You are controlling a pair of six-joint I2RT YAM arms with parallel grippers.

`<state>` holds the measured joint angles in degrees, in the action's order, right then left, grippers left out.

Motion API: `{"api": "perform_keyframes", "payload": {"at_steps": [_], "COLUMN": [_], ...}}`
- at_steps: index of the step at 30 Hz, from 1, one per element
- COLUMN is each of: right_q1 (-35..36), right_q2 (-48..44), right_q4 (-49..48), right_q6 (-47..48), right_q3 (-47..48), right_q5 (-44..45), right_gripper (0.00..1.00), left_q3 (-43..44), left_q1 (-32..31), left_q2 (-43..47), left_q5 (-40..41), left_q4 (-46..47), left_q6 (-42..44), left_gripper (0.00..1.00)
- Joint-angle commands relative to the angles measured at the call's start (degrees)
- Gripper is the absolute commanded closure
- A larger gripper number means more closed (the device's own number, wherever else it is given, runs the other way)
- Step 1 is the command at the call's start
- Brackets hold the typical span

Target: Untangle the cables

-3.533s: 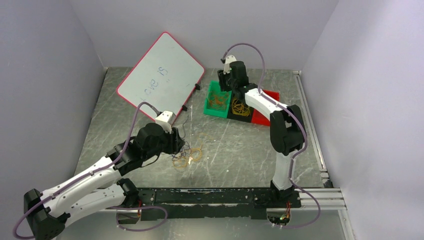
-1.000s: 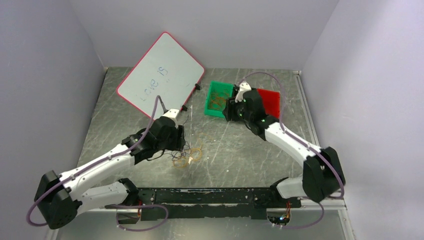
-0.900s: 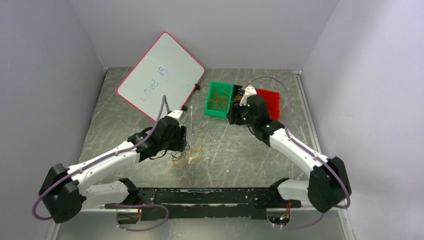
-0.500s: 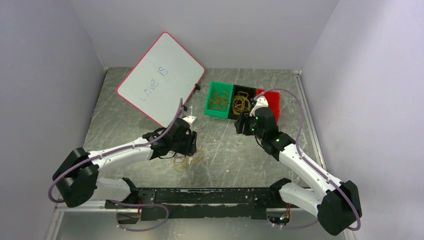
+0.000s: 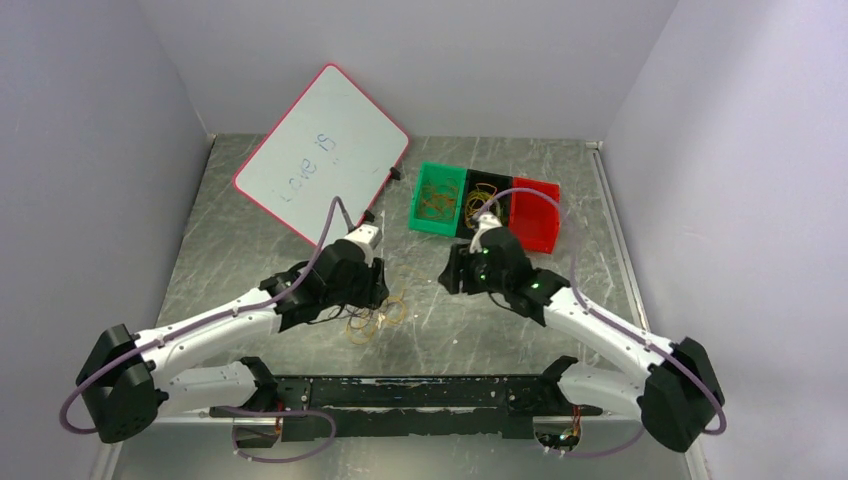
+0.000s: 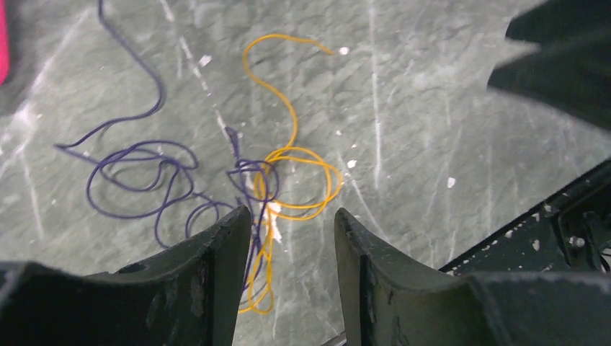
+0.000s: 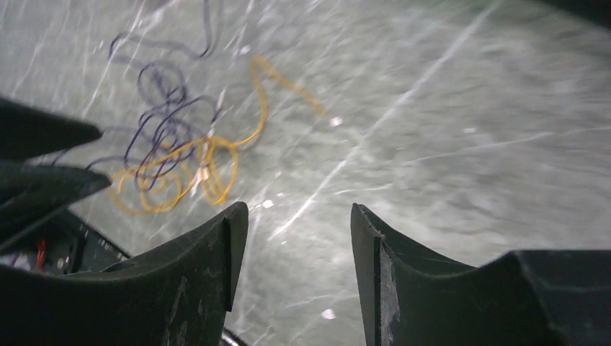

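I expect the orange-yellow cable (image 7: 264, 108) to slip free and dangle when I lift it, because only the edge of the dark purple loops (image 7: 162, 164) lies over the slack orange-yellow loops.
The cables (image 5: 377, 314) are a small tangle of thin orange-yellow and dark purple loops lying on the grey marbled table. In the left wrist view the orange loops (image 6: 292, 162) cross the purple loops (image 6: 140, 167). My left gripper (image 5: 372, 296) is open and empty, just above the tangle, and orange strands show under the gap between its fingers (image 6: 292, 220). My right gripper (image 5: 448, 277) is open and empty, low over bare table to the right of the tangle. In its view (image 7: 298, 210) the tangle (image 7: 176, 169) lies ahead on the left.
A green bin (image 5: 425, 222) with orange cables, a black bin (image 5: 487, 181) with yellow cables and a red bin (image 5: 536, 222) stand side by side at the back. A pink-edged whiteboard (image 5: 320, 150) leans at the back left. A black rail (image 5: 420, 392) runs along the near edge.
My right arm has come away from the bins, down and left toward the tangle. My left gripper has shifted right over the tangle. The tangle lies as before.
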<state>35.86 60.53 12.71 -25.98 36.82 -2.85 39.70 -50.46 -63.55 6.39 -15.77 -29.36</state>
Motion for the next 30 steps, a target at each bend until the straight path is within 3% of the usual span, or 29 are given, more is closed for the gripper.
{"api": "perform_keyframes", "payload": {"at_steps": [1, 9, 15, 24, 28, 30], "right_q1": [7.5, 13.0, 16.7, 19.8, 19.8, 19.8], "right_q2": [5.0, 14.8, 20.7, 28.9, 32.1, 32.7], "right_q4": [-6.1, -11.6, -9.1, -15.4, -15.2, -16.5], "right_q6": [-5.0, -9.9, -13.2, -16.3, -15.2, -14.8], "right_q3": [-1.5, 3.3, 6.0, 5.7, 7.9, 7.8], "right_q5": [-0.1, 4.6, 5.6, 6.0, 8.6, 9.2], "right_gripper": [0.42, 0.44, 0.45, 0.46, 0.5, 0.57], "left_q3": [-1.5, -3.1, -5.5, -7.0, -6.9, -7.3], "left_q1": [0.0, 0.4, 1.3, 1.9, 2.1, 2.2], "left_q2": [1.5, 2.4, 5.2, 3.7, 1.4, 1.2], "left_q5": [6.6, 11.3, 10.1, 7.9, 7.6, 7.4], "left_q4": [-6.5, -11.1, -7.9, -2.3, -1.9, -1.3], "left_q6": [-3.2, -7.8, -6.8, -5.2, -4.9, -5.0], "left_gripper": [0.48, 0.47, 0.44, 0.43, 0.44, 0.44]}}
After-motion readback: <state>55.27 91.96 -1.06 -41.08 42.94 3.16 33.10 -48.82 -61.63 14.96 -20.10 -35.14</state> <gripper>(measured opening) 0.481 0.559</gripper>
